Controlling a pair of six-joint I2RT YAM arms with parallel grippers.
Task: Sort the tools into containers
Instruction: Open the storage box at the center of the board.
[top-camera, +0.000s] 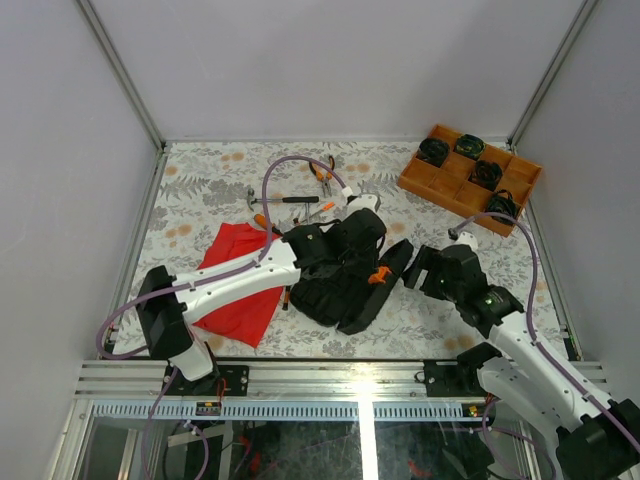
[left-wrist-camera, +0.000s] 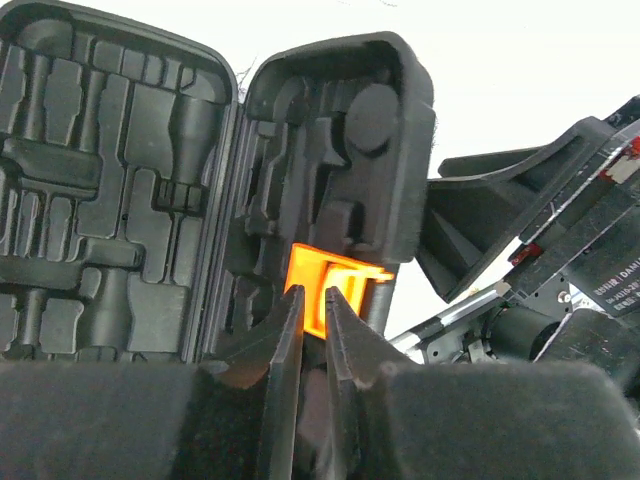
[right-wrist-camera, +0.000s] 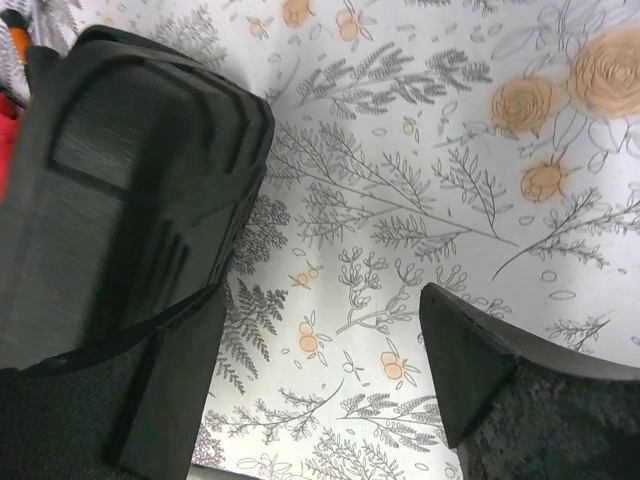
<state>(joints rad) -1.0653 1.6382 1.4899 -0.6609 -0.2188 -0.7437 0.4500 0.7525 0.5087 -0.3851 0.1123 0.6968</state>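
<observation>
My right gripper is standing where the case's raised lid (top-camera: 376, 296) must come down, so it should move aside over the flowered covering (right-wrist-camera: 400, 250) until the lid lies flat.
The black tool case (top-camera: 335, 290) lies open mid-table, its moulded slots (left-wrist-camera: 110, 190) empty in the left wrist view. My left gripper (top-camera: 366, 268) reaches over it, jaws nearly closed (left-wrist-camera: 316, 300) on the lid's edge at the orange latch (left-wrist-camera: 340, 275), holding that half raised. My right gripper (top-camera: 420, 268) is open and empty (right-wrist-camera: 322, 300) low over the table, right beside the case's ribbed outer shell (right-wrist-camera: 130, 190). The tools lie behind the case: a hammer (top-camera: 285, 200), orange-handled pliers (top-camera: 323, 170) and screwdrivers (top-camera: 266, 225).
A red cloth (top-camera: 240, 280) lies left of the case under my left arm. An orange compartment tray (top-camera: 468, 177) of black round items stands at the back right. Flowered table covering (right-wrist-camera: 420, 170) shows between the right fingers.
</observation>
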